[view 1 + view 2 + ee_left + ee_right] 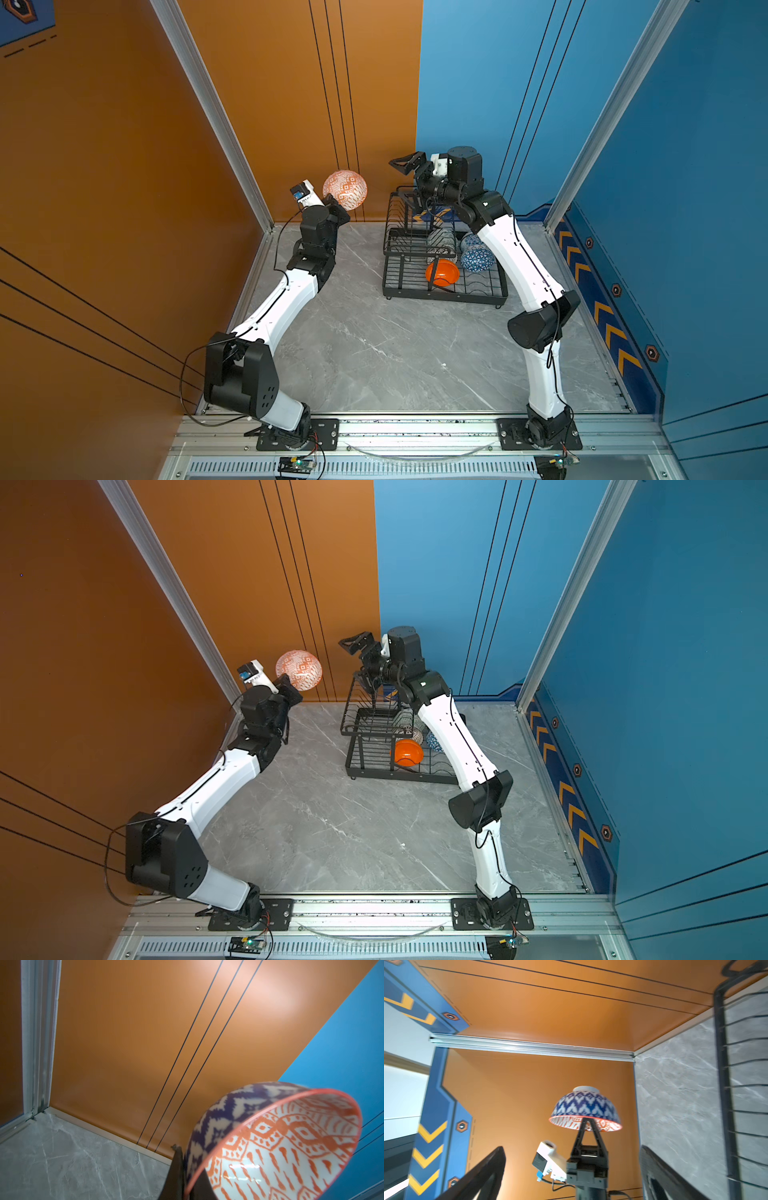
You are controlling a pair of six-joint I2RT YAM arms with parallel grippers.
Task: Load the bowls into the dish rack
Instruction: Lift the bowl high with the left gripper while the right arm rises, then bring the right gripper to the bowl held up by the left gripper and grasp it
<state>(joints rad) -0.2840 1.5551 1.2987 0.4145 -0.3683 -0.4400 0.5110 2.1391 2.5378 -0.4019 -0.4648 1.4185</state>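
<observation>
My right gripper keeps waiting open until the orange-red geometric bowl's free rim, which faces my right gripper's open fingers, comes inside them, and then closes.
My left gripper is shut on the rim of the orange-red geometric bowl. It holds the bowl high in the air, left of the dish rack. The bowl's outside is blue zigzag. My right gripper hangs open and empty above the rack's back upper tier, facing that bowl. Several bowls stand in the rack's base: plain orange, blue triangle-patterned, blue-floral and a pale patterned one. My right arm partly hides them.
The rack's raised wire basket sits under my right gripper. The orange back wall is close behind the held bowl. Grey marble floor lies in front of the rack.
</observation>
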